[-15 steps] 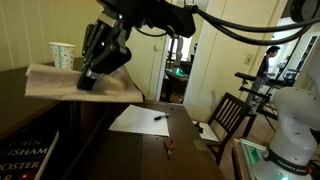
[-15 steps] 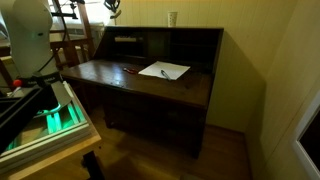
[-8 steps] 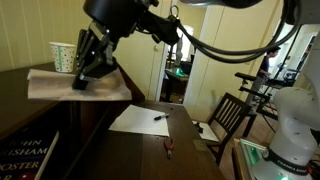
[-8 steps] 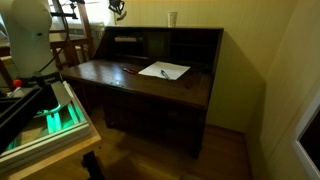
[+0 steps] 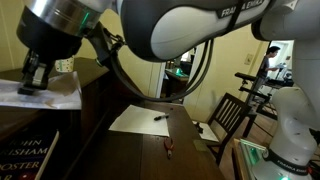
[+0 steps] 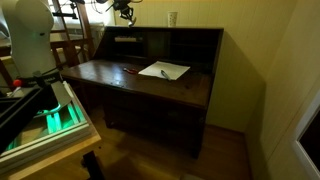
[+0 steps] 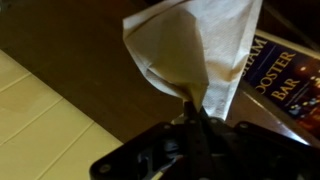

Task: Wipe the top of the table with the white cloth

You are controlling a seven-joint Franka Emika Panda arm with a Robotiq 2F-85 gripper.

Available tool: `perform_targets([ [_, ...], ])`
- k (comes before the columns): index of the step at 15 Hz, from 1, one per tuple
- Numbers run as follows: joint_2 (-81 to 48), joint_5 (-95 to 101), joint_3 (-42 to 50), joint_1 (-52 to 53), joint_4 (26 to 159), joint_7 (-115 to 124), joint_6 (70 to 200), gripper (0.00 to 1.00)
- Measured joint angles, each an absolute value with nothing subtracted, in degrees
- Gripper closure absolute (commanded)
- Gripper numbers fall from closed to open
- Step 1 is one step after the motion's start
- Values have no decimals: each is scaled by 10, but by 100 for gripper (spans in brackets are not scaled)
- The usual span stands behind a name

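Next, my gripper turns around and wipes along the table's top toward the cup, because the white cloth is already at the table's edge by the book.
The white cloth hangs rumpled from my gripper by the high top of the dark brown table, at the left of an exterior view. My gripper stands over it, shut on a pinched fold. In the wrist view the cloth fans out from my shut fingertips over the brown top. In an exterior view my gripper is above the top of the table; a white bit of the cloth shows there at the tips of the shut fingers.
A flat white paper sheet with a pen lies on the lower desk surface, also seen as. A small red-handled tool lies near it. A book lies close by. A cup stands on the top.
My gripper has carried the cloth to the left through the air. The arm now fills the upper picture and partly hides the paper cup.
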State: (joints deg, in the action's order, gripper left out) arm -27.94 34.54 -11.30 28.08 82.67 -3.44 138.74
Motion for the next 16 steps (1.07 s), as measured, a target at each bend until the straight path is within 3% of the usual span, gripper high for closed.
perform_targets([
  [7,-356,345,-70,293,744,5,1396,100],
  [16,-356,342,-10,286,724,57,1328,100],
])
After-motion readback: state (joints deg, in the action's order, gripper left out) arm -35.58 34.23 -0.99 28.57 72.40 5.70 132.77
